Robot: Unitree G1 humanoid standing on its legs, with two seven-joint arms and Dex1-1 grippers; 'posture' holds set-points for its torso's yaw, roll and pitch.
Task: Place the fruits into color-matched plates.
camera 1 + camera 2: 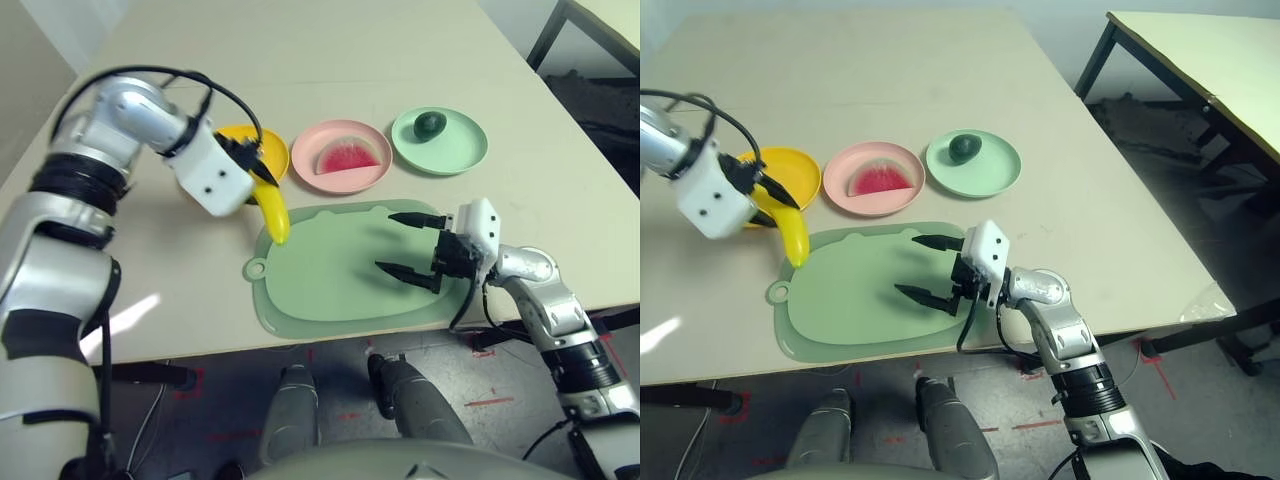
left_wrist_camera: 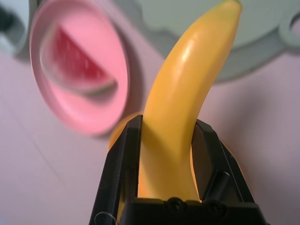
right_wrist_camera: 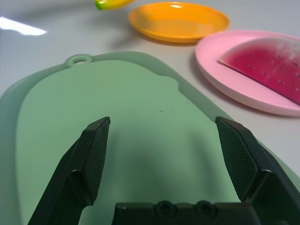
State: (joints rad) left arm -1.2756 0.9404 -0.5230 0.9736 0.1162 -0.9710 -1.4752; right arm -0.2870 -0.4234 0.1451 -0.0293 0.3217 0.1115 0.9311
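Observation:
The yellow banana's tip (image 1: 280, 236) hangs out past the empty yellow plate's near rim (image 1: 792, 168). My left gripper should move the banana outward and to the left until it hangs inside, and then let go.
My left gripper (image 1: 256, 172) is shut on the yellow banana (image 1: 272, 214), which hangs down over the near rim of the yellow plate (image 1: 270, 150) and the mat's far left corner. The watermelon wedge (image 1: 351, 157) lies in the pink plate (image 1: 340, 178). The dark green avocado (image 1: 431, 123) sits in the mint green plate (image 1: 461, 152). My right gripper (image 1: 404, 243) hovers open above the right half of the pale green mat (image 1: 330, 275), holding nothing.
The table's front edge (image 1: 200, 352) runs just below the mat. A second table (image 1: 1200, 60) stands off to the right across a gap of floor.

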